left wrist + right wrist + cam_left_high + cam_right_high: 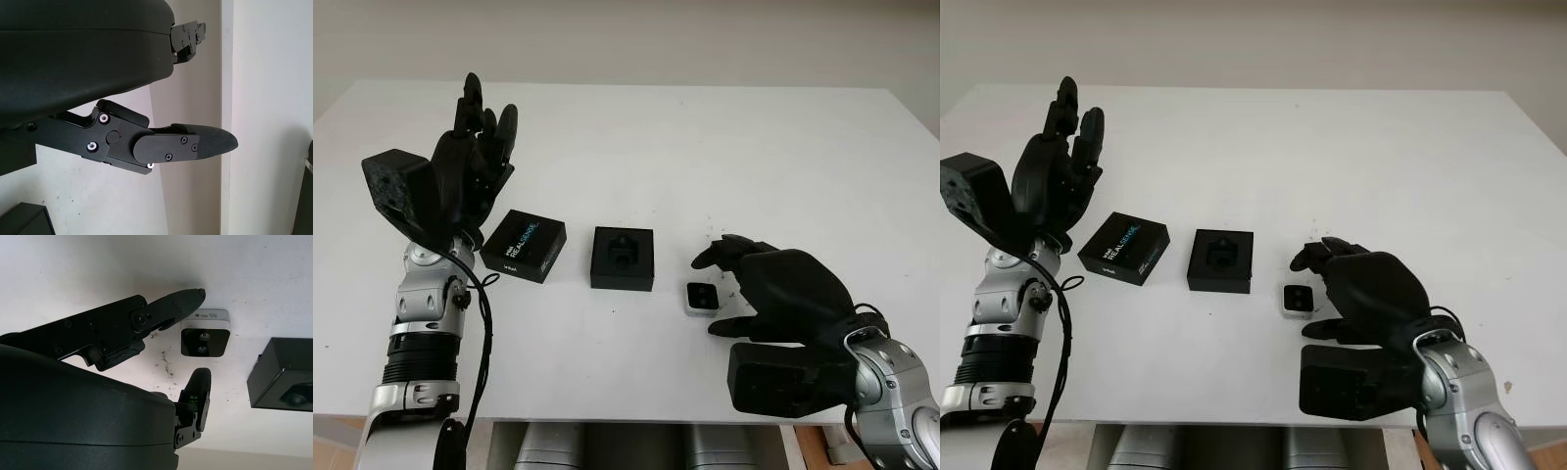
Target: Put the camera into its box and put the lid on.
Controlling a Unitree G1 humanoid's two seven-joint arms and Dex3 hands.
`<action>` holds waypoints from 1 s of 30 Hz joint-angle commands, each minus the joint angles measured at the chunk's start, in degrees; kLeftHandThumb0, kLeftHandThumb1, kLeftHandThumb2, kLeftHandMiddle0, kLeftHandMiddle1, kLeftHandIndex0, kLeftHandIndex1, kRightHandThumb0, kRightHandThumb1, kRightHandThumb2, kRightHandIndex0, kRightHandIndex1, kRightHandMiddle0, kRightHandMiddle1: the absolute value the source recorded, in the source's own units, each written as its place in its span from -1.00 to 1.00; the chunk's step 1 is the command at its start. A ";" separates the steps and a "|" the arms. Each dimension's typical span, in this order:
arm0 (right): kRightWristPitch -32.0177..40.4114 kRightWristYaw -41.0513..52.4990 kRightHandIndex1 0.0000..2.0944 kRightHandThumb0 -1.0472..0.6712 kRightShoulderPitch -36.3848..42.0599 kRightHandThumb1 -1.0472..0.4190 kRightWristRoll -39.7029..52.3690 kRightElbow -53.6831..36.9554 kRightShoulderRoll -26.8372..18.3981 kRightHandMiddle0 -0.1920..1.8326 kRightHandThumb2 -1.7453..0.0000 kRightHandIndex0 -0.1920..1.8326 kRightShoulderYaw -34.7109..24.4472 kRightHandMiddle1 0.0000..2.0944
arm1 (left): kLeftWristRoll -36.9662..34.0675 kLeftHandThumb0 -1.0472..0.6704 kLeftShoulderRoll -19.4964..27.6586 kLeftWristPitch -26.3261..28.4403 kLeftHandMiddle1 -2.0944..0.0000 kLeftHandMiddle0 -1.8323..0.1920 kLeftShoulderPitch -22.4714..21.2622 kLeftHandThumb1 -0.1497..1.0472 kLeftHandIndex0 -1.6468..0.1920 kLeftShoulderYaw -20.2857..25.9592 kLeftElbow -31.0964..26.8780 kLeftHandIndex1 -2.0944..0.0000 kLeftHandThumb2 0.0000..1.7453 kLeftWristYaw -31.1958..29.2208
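Note:
The small silver camera will go down as far as its black side when I press it, because the box's moulded insert has a camera-sized hollow.
A small silver camera with a black face lies on the white table, just right of the open black box with its moulded insert. The black lid with printed lettering lies left of the box. My right hand is open and straddles the camera from the right, one finger beyond it and one on its near side. In the right wrist view the fingertips flank the camera without closing on it, and the box sits beside it. My left hand is open, raised upright above the table left of the lid.
The table's front edge runs well below the box and camera. Small dark scuff marks dot the table near the camera.

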 commanded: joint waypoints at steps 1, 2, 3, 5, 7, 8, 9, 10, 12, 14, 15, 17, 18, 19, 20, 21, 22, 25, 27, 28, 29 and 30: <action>-0.35 -0.79 -0.94 -0.41 -0.90 -0.86 0.59 0.72 0.56 -0.66 0.94 -0.56 0.12 -0.13 | -0.14 -0.56 -0.04 0.01 1.00 1.00 -0.09 1.00 1.00 -0.02 -1.30 1.00 -0.52 -0.02; -0.26 -0.81 -0.94 -0.40 -1.00 -0.86 0.62 1.02 0.64 -0.66 0.94 -0.56 0.25 -0.12 | -0.05 -0.55 -0.03 -0.09 1.00 1.00 -0.03 1.00 1.00 -0.08 -1.31 1.00 -0.52 -0.02; -0.28 -1.06 -0.94 -0.40 -1.09 -0.86 0.81 1.38 0.79 -0.66 0.94 -0.57 0.33 -0.12 | 0.03 -0.55 -0.04 -0.14 1.00 1.00 0.03 1.00 1.00 -0.10 -1.35 1.00 -0.51 0.05; -0.61 -1.68 -0.94 -0.38 -1.26 -0.86 1.42 2.27 0.96 -0.66 0.94 -0.56 0.37 -0.10 | 0.15 -0.56 -0.01 -0.27 1.00 1.00 0.13 1.00 1.00 -0.14 -1.35 1.00 -0.52 0.09; -0.92 -2.35 -0.94 -0.38 -1.52 -0.86 2.04 3.14 1.12 -0.68 0.94 -0.56 0.43 -0.04 | 0.34 -0.57 0.05 -0.35 1.00 1.00 0.14 1.00 1.00 -0.19 -1.33 1.00 -0.52 0.15; -0.78 -2.26 -0.94 -0.37 -1.75 -0.86 2.08 3.38 1.13 -0.70 0.94 -0.56 0.55 -0.01 | 0.35 -0.57 0.04 -0.31 1.00 1.00 0.13 1.00 1.00 -0.18 -1.33 1.00 -0.52 0.19; -0.68 -2.25 -0.94 -0.37 -1.94 -0.86 2.16 3.60 1.18 -0.70 0.94 -0.56 0.63 0.01 | 0.31 -0.57 0.01 -0.27 1.00 1.00 0.13 1.00 1.00 -0.13 -1.34 1.00 -0.53 0.24; -0.59 -2.27 -0.94 -0.36 -2.08 -0.85 2.28 3.79 1.27 -0.69 0.94 -0.56 0.65 0.02 | 0.19 -0.57 -0.04 -0.10 1.00 1.00 0.13 1.00 1.00 -0.06 -1.39 1.00 -0.53 0.30; -0.34 -2.50 -0.94 -0.35 -2.31 -0.85 2.20 4.12 1.52 -0.67 0.94 -0.55 0.74 0.03 | 0.06 -0.57 -0.13 -0.06 1.00 1.00 0.14 1.00 1.00 0.03 -1.47 1.00 -0.54 0.42; -0.40 -3.26 -0.93 -0.33 -2.22 -0.84 2.43 4.37 1.87 -0.62 0.94 -0.52 0.59 0.05 | 0.12 -0.56 -0.12 -0.16 1.00 1.00 0.27 1.00 1.00 0.01 -1.66 1.00 -0.54 0.50; -0.49 -3.52 -0.93 -0.33 -2.20 -0.83 2.57 4.46 1.91 -0.61 0.94 -0.52 0.52 0.06 | 0.13 -0.56 -0.10 -0.21 1.00 1.00 0.31 1.00 1.00 0.00 -1.70 1.00 -0.55 0.49; -0.97 -4.45 -0.92 -0.31 -2.09 -0.83 3.26 4.86 2.02 -0.58 0.94 -0.50 0.30 0.09 | 0.07 -0.56 -0.13 -0.20 1.00 1.00 0.29 1.00 1.00 0.04 -1.69 1.00 -0.55 0.52; -1.09 -4.81 -0.92 -0.31 -2.03 -0.83 3.51 4.98 2.01 -0.57 0.94 -0.49 0.27 0.11 | 0.04 -0.56 -0.12 -0.12 1.00 1.00 0.29 1.00 1.00 0.05 -1.72 1.00 -0.55 0.51; -0.94 -4.88 -0.92 -0.30 -2.00 -0.83 3.75 4.97 2.01 -0.57 0.94 -0.49 0.27 0.13 | 0.02 -0.56 -0.08 -0.09 1.00 1.00 0.29 1.00 1.00 0.04 -1.71 1.00 -0.55 0.44; -0.74 -4.81 -0.92 -0.30 -2.00 -0.83 3.96 4.95 1.97 -0.57 0.94 -0.49 0.30 0.14 | 0.09 -0.55 -0.04 -0.15 1.00 1.00 0.29 1.00 1.00 0.01 -1.64 1.00 -0.55 0.40; -0.72 -4.91 -0.92 -0.29 -1.98 -0.83 4.22 4.99 1.94 -0.56 0.94 -0.48 0.29 0.15 | 0.24 -0.55 0.01 -0.13 1.00 1.00 0.31 1.00 1.00 -0.06 -1.65 1.00 -0.55 0.47; -0.74 -5.01 -0.92 -0.29 -1.96 -0.83 4.34 5.03 1.88 -0.55 0.94 -0.48 0.29 0.15 | 0.34 -0.55 0.02 -0.15 1.00 1.00 0.31 1.00 1.00 -0.09 -1.62 1.00 -0.54 0.55; -0.74 -5.25 -0.92 -0.28 -1.96 -0.84 4.39 5.16 1.72 -0.52 0.94 -0.46 0.35 0.18 | 0.49 -0.56 -0.01 -0.16 1.00 1.00 0.32 1.00 1.00 -0.13 -1.71 1.00 -0.55 0.77; -0.69 -5.42 -0.92 -0.27 -1.93 -0.84 4.53 5.28 1.76 -0.50 0.94 -0.45 0.29 0.19 | 0.47 -0.56 -0.07 -0.44 1.00 1.00 0.31 1.00 1.00 -0.05 -1.66 1.00 -0.55 0.87; -0.67 -5.58 -0.91 -0.26 -1.93 -0.84 4.57 5.38 1.78 -0.49 0.94 -0.45 0.27 0.20 | 0.47 -0.56 -0.13 -0.44 0.99 1.00 0.34 1.00 0.99 0.00 -1.75 1.00 -0.55 1.03; -0.54 -5.55 -0.91 -0.26 -1.94 -0.84 4.55 5.41 1.76 -0.49 0.94 -0.44 0.29 0.21 | 0.52 -0.57 -0.20 -0.45 0.99 1.00 0.37 1.00 0.99 0.02 -1.85 0.99 -0.55 1.29; -0.53 -5.67 -0.91 -0.26 -1.97 -0.85 4.62 5.57 1.79 -0.48 0.93 -0.44 0.28 0.21 | 0.56 -0.57 -0.24 -0.45 0.98 1.00 0.38 1.00 0.99 0.01 -1.84 0.99 -0.56 1.47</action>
